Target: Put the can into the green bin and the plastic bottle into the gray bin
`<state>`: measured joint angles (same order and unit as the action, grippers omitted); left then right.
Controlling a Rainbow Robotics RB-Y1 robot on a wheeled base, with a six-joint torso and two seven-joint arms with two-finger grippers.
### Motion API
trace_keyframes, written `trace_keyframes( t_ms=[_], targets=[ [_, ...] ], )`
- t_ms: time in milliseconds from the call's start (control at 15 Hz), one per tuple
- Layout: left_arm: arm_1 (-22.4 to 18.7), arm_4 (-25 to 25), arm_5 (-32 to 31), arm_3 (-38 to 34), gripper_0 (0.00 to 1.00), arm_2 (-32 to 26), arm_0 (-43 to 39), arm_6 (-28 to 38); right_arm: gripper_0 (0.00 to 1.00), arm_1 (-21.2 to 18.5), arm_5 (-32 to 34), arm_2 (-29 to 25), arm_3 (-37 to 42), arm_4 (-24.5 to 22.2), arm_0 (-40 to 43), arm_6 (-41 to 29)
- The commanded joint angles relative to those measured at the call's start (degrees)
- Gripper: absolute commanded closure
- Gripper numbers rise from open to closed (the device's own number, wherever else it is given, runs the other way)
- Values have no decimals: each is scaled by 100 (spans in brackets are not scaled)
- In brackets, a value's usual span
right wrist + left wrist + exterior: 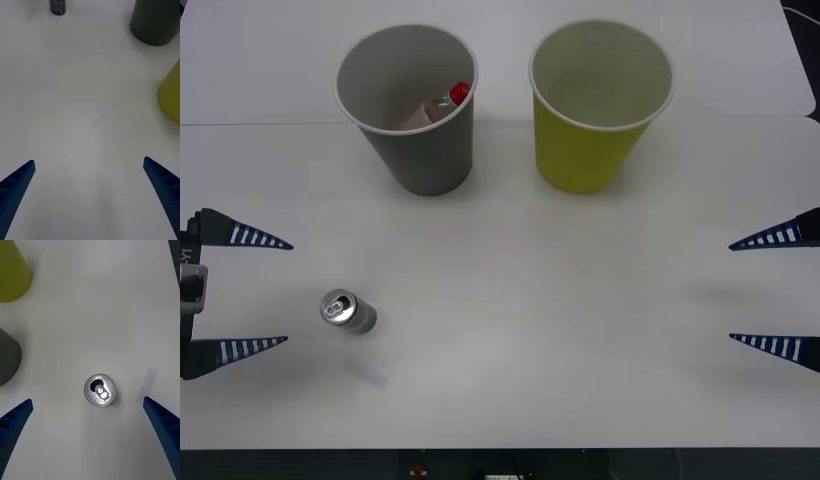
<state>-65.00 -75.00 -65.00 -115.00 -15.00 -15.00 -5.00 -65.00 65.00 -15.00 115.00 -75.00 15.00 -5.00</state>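
The dark opening point(96, 384) next to the can's pull-tab point(349, 312) is already open, so I expect the can to be empty when I drop it into the green bin.
The small silver can point(348, 312) stands upright on the white table at the near left, its pull-tab top point(100, 390) facing up. My left gripper point(270, 292) is open just left of it, and the can sits ahead of the gap between the fingers. The plastic bottle point(438, 108), red cap up, leans inside the gray bin point(420, 150) at the far left. To its right stands the green bin point(590, 150), with nothing showing inside. My right gripper point(746, 292) hangs open at the table's right edge, holding nothing.
The white table point(540, 330) is bare but for the can between the two grippers and in front of the bins. The gray bin point(155, 22) and green bin point(170, 95) stand side by side with a narrow gap. A seam in the table runs behind them.
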Motion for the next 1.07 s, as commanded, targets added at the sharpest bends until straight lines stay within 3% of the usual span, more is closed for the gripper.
trace_keyframes(
  t_ms=[67,267,667,1067],
  targets=[
    [0,0,0,0,0,0,0,0,0,0,0,0,0,0,0,0],
    [225,108,58,48,0,-56,-100,-10,0,0,0,0,0,0,0,0],
    [225,486,75,391,0,-100,-267,-168,0,0,0,0,0,0,0,0],
    [225,1251,66,1146,0,15,-390,-1179,0,0,0,0,0,0,0,0]
  ],
)
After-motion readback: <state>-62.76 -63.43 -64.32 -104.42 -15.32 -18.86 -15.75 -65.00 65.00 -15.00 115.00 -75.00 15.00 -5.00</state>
